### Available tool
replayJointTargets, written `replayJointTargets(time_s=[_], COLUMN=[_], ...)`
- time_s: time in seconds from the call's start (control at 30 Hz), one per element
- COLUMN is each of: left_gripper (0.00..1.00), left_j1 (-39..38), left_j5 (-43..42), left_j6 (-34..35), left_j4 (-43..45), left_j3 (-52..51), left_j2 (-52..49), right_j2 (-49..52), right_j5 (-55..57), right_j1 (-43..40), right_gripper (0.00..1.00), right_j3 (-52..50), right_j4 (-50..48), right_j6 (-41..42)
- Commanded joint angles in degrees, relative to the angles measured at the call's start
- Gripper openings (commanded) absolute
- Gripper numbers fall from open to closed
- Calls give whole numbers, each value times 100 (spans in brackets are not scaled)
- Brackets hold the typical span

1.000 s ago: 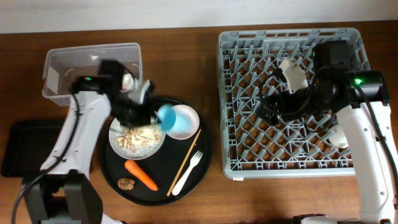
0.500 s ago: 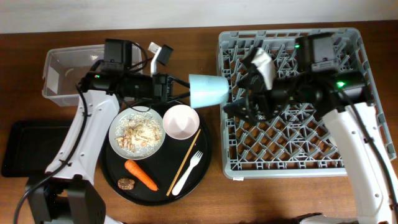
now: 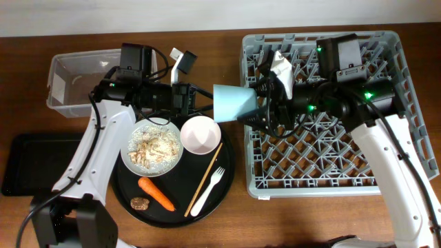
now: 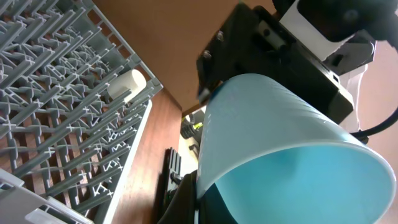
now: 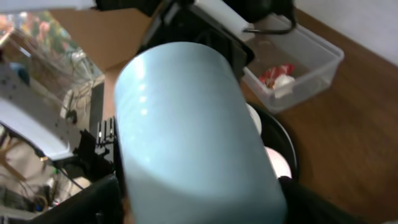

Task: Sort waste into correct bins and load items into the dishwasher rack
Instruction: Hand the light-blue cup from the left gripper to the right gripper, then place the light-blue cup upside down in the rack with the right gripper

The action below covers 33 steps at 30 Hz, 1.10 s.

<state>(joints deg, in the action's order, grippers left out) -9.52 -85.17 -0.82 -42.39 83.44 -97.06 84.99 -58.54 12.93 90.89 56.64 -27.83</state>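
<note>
My right gripper should take the base (image 3: 251, 104) of the light blue cup and set it by the white cup, because my left gripper holds the cup's rim (image 3: 216, 103) short of the rack.
The light blue cup (image 3: 233, 102) hangs on its side in the air between the round tray and the dishwasher rack (image 3: 324, 162). My left gripper (image 3: 198, 98) is shut on its rim (image 4: 205, 186). My right gripper (image 3: 260, 110) is open, with a finger on each side of the cup's base (image 5: 193, 143). The pale plate (image 3: 131, 160) holds rice scraps (image 3: 153, 147). Beside it lie the cream-pink bowl (image 3: 200, 135), carrot (image 3: 156, 193), brown lump (image 3: 140, 203), fork (image 3: 209, 189) and chopstick (image 3: 207, 177). The small white cup (image 4: 127, 85) lies in the rack. The red wrapper (image 5: 277, 72) and white scrap (image 5: 284, 84) sit in the clear tub (image 3: 69, 76).
The large round black tray (image 3: 227, 172) holds the plate, bowl and cutlery at front centre. The flat black tray (image 3: 31, 162) sits at the far left. The rack fills the right half of the table.
My left gripper lifted the blue cup off the round tray and carried it right toward the rack. My right gripper moved left across the rack and came around the cup's base.
</note>
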Motion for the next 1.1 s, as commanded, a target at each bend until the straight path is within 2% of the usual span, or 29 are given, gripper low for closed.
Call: replayJointTargets(time_s=[0.0,0.03,0.17,0.23,0.27,0.37,0.4,0.43,0.57,0.67,0.73,0.87,1.07], left_gripper=[0,0,1,1,5,44,54,57,57,57,57,57,57], left_j1=[2,4,2,2,2,4,4,4,35,59,59,59,57], left_j5=[-153,-116,-35,-33,-33,190,376,645,2247,3711,4389,4833,4859], left_j6=[17,17,17,15,15,15,15,15,13,11,11,-9,-9], left_j4=[15,15,15,15,15,13,-11,-76,-643,-1207,-1532,-1858,-1899], left_j3=[50,50,50,50,50,50,50,50,50,50,50,50,50], left_j2=[118,118,118,118,118,118,118,118,118,118,118,118,118], right_j2=[4,4,4,4,4,4,4,4,2,2,2,2,15], right_j5=[-345,-385,-404,-404,-402,-358,-308,-205,610,1711,2455,3460,4741], right_j1=[24,24,24,24,24,7,-24,-61,-302,-597,-872,-1486,-2603], right_gripper=[56,53,52,48,45,41,42,42,36,33,33,34,33], right_j3=[24,24,24,24,24,24,24,24,24,59,146,328,367], right_j4=[-11,-11,-11,-13,-13,-13,-13,-9,13,181,485,1071,1545], right_j6=[-46,-46,-44,-44,-44,-44,-44,-35,527,1069,1298,1517,1897])
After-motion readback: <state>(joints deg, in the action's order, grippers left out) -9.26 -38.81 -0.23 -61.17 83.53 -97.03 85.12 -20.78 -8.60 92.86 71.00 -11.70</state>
